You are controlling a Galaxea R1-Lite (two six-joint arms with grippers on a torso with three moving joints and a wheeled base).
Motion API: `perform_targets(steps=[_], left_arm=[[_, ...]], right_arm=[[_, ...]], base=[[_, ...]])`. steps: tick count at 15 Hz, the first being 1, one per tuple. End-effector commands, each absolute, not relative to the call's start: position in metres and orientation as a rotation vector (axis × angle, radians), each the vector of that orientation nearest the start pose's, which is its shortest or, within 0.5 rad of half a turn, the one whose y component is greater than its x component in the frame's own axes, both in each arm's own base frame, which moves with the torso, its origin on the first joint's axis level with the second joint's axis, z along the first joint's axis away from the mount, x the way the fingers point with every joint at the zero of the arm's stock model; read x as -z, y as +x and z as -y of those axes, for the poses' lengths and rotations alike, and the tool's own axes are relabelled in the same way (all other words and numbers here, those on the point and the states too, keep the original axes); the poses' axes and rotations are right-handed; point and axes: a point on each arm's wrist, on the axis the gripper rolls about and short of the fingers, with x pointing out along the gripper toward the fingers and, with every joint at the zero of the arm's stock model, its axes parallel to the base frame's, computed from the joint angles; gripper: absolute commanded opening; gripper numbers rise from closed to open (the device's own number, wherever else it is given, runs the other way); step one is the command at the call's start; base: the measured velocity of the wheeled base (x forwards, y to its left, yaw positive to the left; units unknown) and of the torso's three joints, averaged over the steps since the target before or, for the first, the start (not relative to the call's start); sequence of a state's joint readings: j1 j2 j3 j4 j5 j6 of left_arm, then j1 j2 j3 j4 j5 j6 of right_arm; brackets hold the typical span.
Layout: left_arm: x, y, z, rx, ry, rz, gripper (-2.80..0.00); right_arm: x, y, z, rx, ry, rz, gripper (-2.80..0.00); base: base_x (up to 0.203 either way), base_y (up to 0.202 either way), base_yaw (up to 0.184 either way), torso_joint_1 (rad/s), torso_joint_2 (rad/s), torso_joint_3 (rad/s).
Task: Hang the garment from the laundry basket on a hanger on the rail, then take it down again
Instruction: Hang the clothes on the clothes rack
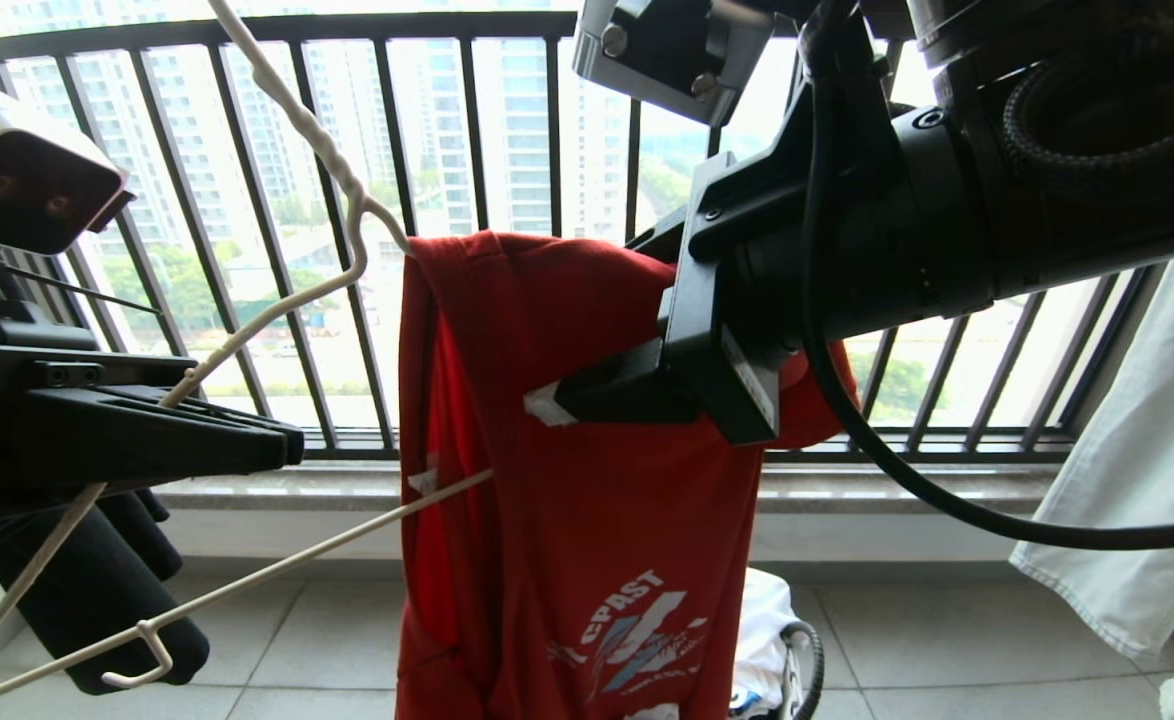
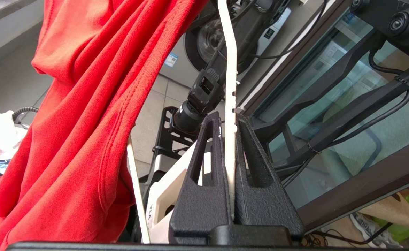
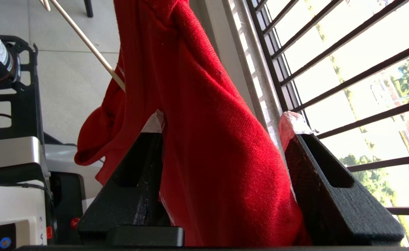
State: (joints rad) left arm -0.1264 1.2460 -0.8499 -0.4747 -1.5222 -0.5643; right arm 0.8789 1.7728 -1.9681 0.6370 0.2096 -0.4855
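The garment's loose edge [image 1: 415, 588] hangs below the hanger's lower wire while my left gripper pinches the hanger's upper wire [image 1: 247, 334]. So next my left gripper lets go of that wire and takes that edge.
The red garment [image 1: 587, 520] hangs draped over one shoulder of the cream wire hanger [image 1: 347, 533], which is tilted, its free end low on the left. My left gripper [image 1: 282, 445] is shut on the hanger's upper wire [image 2: 229, 69], and its two fingers [image 2: 211, 157] pinch that wire. My right gripper [image 1: 587, 330] reaches in from the right at the garment's upper edge. Its taped fingertips [image 3: 155, 122] stand wide apart around a fold of red cloth [image 3: 208, 139]. The laundry basket [image 1: 809, 650] shows low behind the garment. The rail is out of view.
The dark barred window railing [image 1: 507, 130] runs behind everything. A white garment [image 1: 1137, 470] hangs at the right and black garments [image 1: 97, 590] hang low left. A tiled floor [image 1: 947, 650] lies below. My own base [image 3: 13, 164] is under the arms.
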Motion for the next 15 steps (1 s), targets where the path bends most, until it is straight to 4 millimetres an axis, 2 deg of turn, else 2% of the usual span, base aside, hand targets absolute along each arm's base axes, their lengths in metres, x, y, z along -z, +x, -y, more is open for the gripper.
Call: perform_targets(steps=[1, 13, 14, 15], left_arm=[[-0.2926, 0.1713, 0.0443, 1.62, -0.373, -0.401, -2.8], [-0.2904, 0.1754, 0.0412, 1.601, -0.376, -0.397, -2.8], [-0.2899, 0.1767, 0.0411, 1.599, -0.379, -0.4, 0.0], [-0.2893, 0.1777, 0.0414, 1.6, -0.38, -0.402, 0.0]], right_arm=[[-0.3579, 0.1933, -0.2423, -1.167, -0.583, -0.168, -2.8], [-0.3652, 0.1879, -0.2377, -1.16, -0.573, -0.139, -2.8], [-0.3659, 0.1872, -0.2368, -1.159, -0.573, -0.138, -2.8], [-0.3663, 0.1868, -0.2364, -1.159, -0.572, -0.138, -2.8]], base=[[0.0, 0.0, 0.0, 0.0, 0.0, 0.0], [0.0, 0.0, 0.0, 0.0, 0.0, 0.0], [0.0, 0.0, 0.0, 0.0, 0.0, 0.0], [0.0, 0.0, 0.0, 0.0, 0.0, 0.0]])
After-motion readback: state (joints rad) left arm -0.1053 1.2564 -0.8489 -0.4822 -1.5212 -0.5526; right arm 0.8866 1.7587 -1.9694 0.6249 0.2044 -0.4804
